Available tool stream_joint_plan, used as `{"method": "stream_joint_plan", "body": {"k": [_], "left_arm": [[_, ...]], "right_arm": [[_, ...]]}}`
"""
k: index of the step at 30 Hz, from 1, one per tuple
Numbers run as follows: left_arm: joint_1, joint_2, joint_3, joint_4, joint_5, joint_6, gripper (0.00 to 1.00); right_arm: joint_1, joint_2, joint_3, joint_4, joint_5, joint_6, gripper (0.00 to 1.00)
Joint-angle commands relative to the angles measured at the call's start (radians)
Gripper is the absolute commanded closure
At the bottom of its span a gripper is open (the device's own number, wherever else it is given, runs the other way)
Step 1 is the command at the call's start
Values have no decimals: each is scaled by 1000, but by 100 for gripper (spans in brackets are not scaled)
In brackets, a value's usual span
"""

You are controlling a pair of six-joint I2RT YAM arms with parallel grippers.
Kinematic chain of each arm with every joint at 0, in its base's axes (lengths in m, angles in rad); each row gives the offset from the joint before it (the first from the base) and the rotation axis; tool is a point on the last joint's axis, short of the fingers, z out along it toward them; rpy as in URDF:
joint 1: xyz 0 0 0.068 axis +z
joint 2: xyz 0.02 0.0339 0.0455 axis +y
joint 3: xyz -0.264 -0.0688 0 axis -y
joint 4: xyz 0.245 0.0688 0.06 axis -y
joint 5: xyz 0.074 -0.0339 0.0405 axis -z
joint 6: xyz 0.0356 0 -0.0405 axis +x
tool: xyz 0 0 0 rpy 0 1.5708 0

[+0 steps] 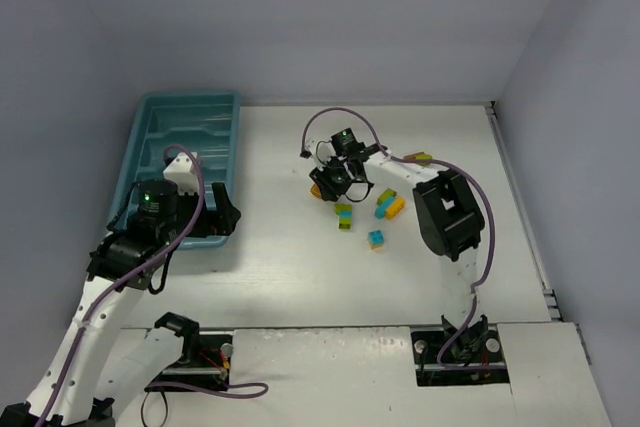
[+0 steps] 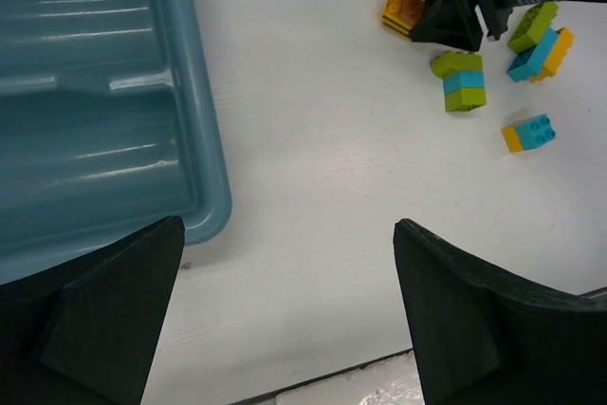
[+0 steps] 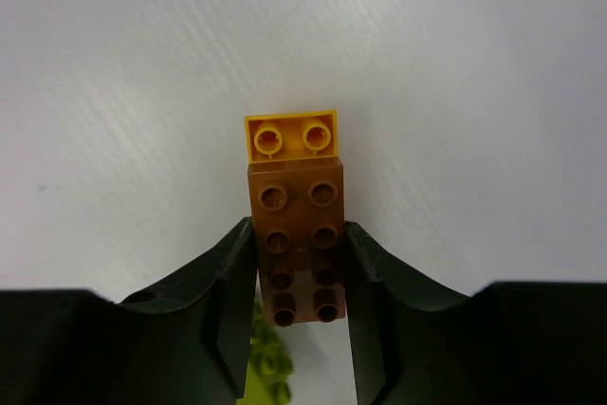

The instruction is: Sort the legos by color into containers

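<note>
Next, my left gripper takes hold of the orange end (image 3: 291, 134) and pulls the two legos apart before sorting, because an orange lego is stuck to the brown lego in my right gripper (image 3: 297, 198).
My right gripper (image 3: 299, 258) is shut on a brown lego (image 3: 299, 206), its fingers pressed against the brick's two long sides. An orange lego (image 3: 291, 137) is joined to the brown one's far end. From above, this gripper (image 1: 330, 182) sits at the left of the lego cluster. Loose legos lie on the table: a lime-and-cyan stack (image 2: 460, 82), a small cyan-and-yellow piece (image 2: 529, 133) and a lime, cyan and orange group (image 2: 541, 45). My left gripper (image 2: 285, 320) hangs open over bare table beside the near right corner of the teal containers tray (image 2: 204, 139).
The teal tray (image 1: 190, 99) lies at the back left, its long compartments running side to side. A lime green lego (image 3: 266, 358) shows blurred under my right fingers. White walls close the table at the back and right.
</note>
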Motion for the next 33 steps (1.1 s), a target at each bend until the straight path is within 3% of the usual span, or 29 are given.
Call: {"method": "stream_joint_plan", "body": {"k": [1, 3, 9, 15, 23, 33], "left_arm": [[-6, -3, -7, 156, 98, 5, 15], [-6, -11, -27, 233, 169, 25, 15], [-5, -8, -77, 511, 335, 25, 15], [-5, 142, 33, 632, 559, 22, 15], [-6, 288, 226, 713, 782, 7, 15], [-16, 347, 252, 841, 899, -50, 23]], "right_arm": [[3, -159, -48, 84, -181, 149, 100], [-13, -252, -107, 149, -321, 263, 100], [-54, -478, -294, 575, -632, 634, 100], [-53, -631, -409, 919, -710, 879, 100], [-51, -720, -398, 973, -782, 939, 100], [-51, -748, -389, 1053, -841, 986, 100]]}}
